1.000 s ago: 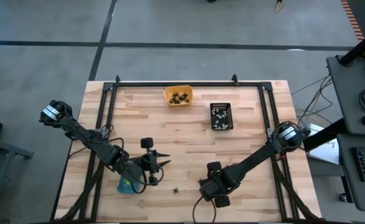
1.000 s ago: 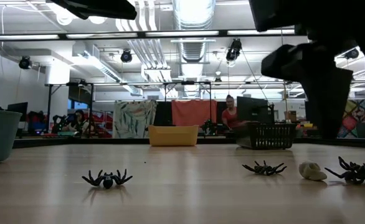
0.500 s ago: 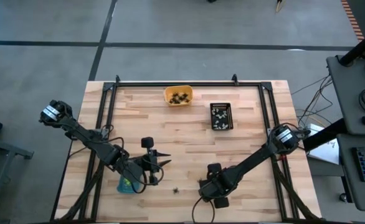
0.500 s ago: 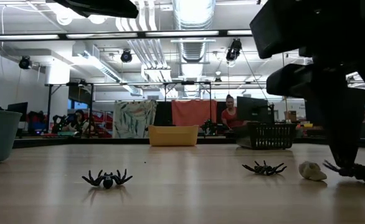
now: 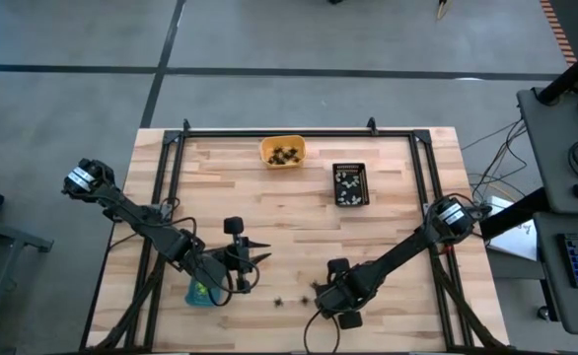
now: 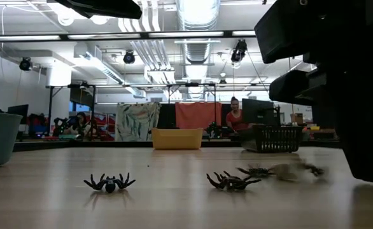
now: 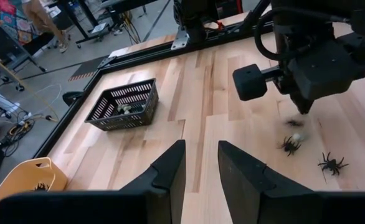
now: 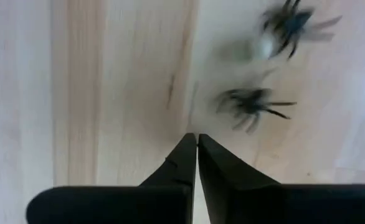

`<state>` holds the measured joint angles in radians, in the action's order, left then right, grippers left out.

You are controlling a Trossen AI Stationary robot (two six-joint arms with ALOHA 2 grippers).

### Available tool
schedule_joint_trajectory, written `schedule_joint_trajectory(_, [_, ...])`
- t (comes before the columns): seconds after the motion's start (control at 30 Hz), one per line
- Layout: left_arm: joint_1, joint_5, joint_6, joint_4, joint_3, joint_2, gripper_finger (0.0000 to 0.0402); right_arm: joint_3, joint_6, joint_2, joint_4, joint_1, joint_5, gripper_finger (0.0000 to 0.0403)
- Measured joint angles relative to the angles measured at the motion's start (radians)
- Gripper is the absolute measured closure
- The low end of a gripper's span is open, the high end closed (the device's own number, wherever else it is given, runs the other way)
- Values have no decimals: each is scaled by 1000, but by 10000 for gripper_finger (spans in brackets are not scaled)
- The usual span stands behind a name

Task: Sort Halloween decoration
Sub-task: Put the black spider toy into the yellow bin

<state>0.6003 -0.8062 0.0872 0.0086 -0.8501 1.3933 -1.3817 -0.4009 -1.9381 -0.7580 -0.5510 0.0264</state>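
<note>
The nearest black spider (image 8: 250,104) is just out of reach of my right gripper's shut fingers, so I should open them around that spider before I carry it to the orange tray (image 5: 283,151).
The Halloween decoration near the table's front edge is loose: a black spider (image 6: 110,182), a second black spider (image 6: 232,181), a third, blurred one (image 8: 294,25) and a whitish piece (image 7: 298,137) beside it. All lie on the wood. My right gripper (image 8: 197,137) points down just right of them (image 5: 321,289), shut, with nothing between its fingers. My left gripper (image 7: 201,155) hangs open above the table at front left (image 5: 261,258), holding nothing.
A blue tray (image 5: 200,293) stands under my left arm at the front left. An orange tray (image 5: 283,152) and a black basket (image 5: 350,184), both holding small pieces, stand at the far edge. Bare wood lies between them and the arms.
My right gripper has sunk a little toward the table and shut, taking hold of nothing. The spider that lay beside it has skipped along the table toward the left. The other spider and the whitish piece nearby show blurred, knocked out of place.
</note>
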Motion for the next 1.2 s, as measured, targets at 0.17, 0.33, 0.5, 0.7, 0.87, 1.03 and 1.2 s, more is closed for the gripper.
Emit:
schedule_joint_trajectory(0.17, [0,0,0,0,0,0,326,0,-1,4,-37,5,-12,394])
schedule_joint_trajectory(0.33, [0,0,0,0,0,0,326,1,1,7,-50,7,-31,394])
schedule_joint_trajectory(0.5, [0,0,0,0,0,0,326,1,54,29,-50,8,-80,394])
schedule_joint_trajectory(0.7, [0,0,0,0,0,0,326,1,155,47,-42,8,-200,394])
schedule_joint_trajectory(0.87, [-1,0,0,-1,0,0,326,3,174,37,7,8,-204,373])
schedule_joint_trajectory(1.03, [-2,0,0,0,0,0,326,4,158,32,17,8,-210,323])
schedule_joint_trajectory(1.2, [-2,0,0,-1,1,0,326,11,139,22,18,15,-210,282])
